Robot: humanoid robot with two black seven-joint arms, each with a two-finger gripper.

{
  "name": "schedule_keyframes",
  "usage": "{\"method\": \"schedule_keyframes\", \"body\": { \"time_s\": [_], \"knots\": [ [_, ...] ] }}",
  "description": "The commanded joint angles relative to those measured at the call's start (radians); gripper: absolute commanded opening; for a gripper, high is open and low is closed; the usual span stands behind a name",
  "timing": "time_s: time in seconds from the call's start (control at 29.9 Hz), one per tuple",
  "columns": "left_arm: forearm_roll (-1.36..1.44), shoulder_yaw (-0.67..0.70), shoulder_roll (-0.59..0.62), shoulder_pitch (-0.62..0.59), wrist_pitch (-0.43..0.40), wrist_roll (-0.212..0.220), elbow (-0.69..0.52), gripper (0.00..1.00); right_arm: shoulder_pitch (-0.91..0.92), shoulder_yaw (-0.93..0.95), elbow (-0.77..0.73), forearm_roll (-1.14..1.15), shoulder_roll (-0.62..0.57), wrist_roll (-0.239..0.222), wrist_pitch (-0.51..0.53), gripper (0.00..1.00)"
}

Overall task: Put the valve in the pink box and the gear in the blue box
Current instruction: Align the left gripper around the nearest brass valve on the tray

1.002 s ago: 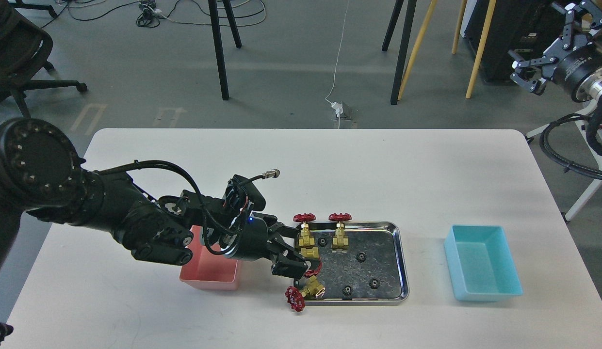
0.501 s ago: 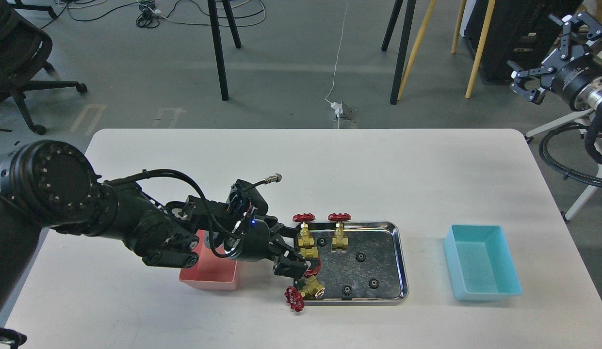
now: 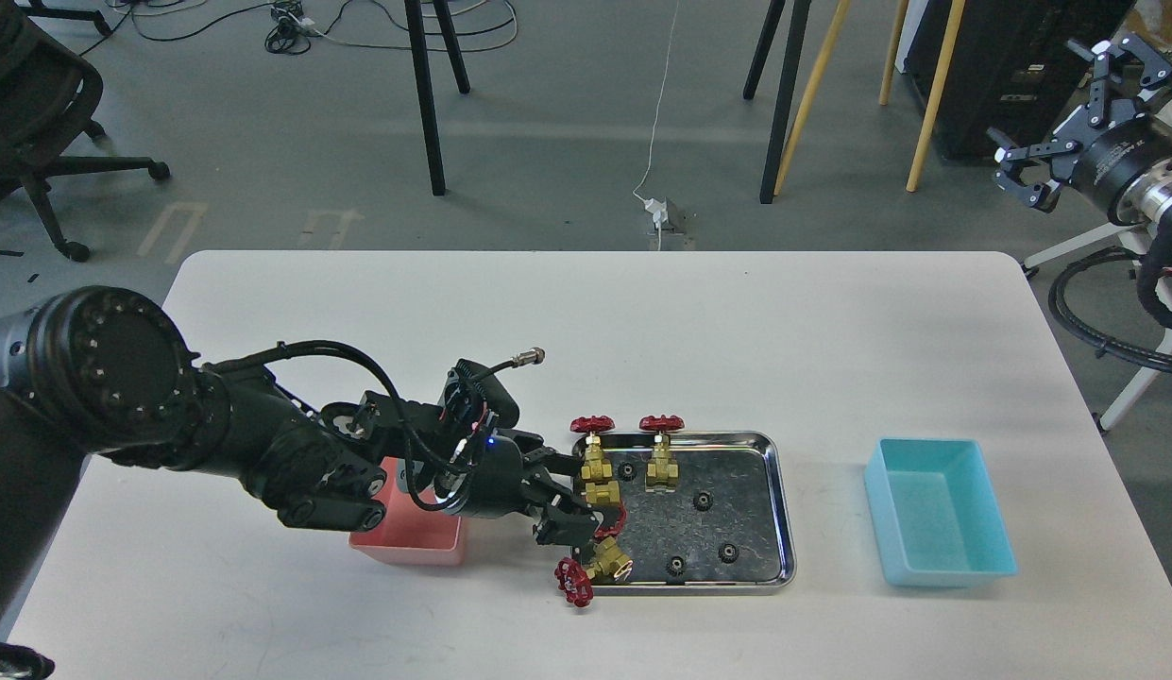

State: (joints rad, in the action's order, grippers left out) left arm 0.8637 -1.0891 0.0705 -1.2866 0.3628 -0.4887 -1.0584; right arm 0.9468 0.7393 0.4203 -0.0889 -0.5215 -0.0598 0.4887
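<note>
The tilted valve [image 3: 607, 560] straddles the tray's corner with its red handwheel [image 3: 573, 583] outside, so the tilted valve should stay put when I lift the neighbouring valve.
A steel tray [image 3: 785, 510] holds four brass valves with red handwheels and several small black gears [image 3: 703, 501]. Two valves [image 3: 662, 451] stand at the tray's back left. One valve [image 3: 602, 492] lies at the left rim. Another valve [image 3: 595, 569] lies tilted over the front-left corner. My left gripper [image 3: 578, 495] is open, its fingers either side of the valve lying at the left rim. The pink box [image 3: 406, 540] sits left of the tray, partly hidden under my left arm. The blue box [image 3: 940, 510] sits empty to the right. My right gripper [image 3: 1067, 109] is open, raised off the table at the upper right.
The white table [image 3: 642, 331] is bare behind the tray. The table runs on past the tray and boxes, its front edge out of view. Tripod legs, cables and a chair stand on the floor beyond the table.
My left arm came down slightly and its fingers narrowed a little around the lying valve, which has not moved. My right gripper shifted slightly at the upper right.
</note>
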Motion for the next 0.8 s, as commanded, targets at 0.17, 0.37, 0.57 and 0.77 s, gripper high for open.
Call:
{"method": "schedule_keyframes", "body": {
  "time_s": [0.17,0.37,0.57,0.77],
  "knots": [
    [0.0,0.001,0.0,0.01,0.002,0.0,0.003,0.71,0.001,0.0,0.0,0.0,0.0,0.0,0.0,0.99],
    [0.001,0.001,0.0,0.015,0.004,0.0,0.015,0.62,0.001,0.0,0.0,0.0,0.0,0.0,0.0,0.99],
    [0.008,0.001,0.002,0.018,0.005,0.0,0.015,0.52,0.0,0.0,0.0,0.0,0.0,0.0,0.0,0.99],
    [0.009,0.0,0.003,0.018,0.007,0.0,0.015,0.47,-0.002,-0.001,-0.001,0.0,0.0,-0.002,0.0,0.99]
  ]
}}
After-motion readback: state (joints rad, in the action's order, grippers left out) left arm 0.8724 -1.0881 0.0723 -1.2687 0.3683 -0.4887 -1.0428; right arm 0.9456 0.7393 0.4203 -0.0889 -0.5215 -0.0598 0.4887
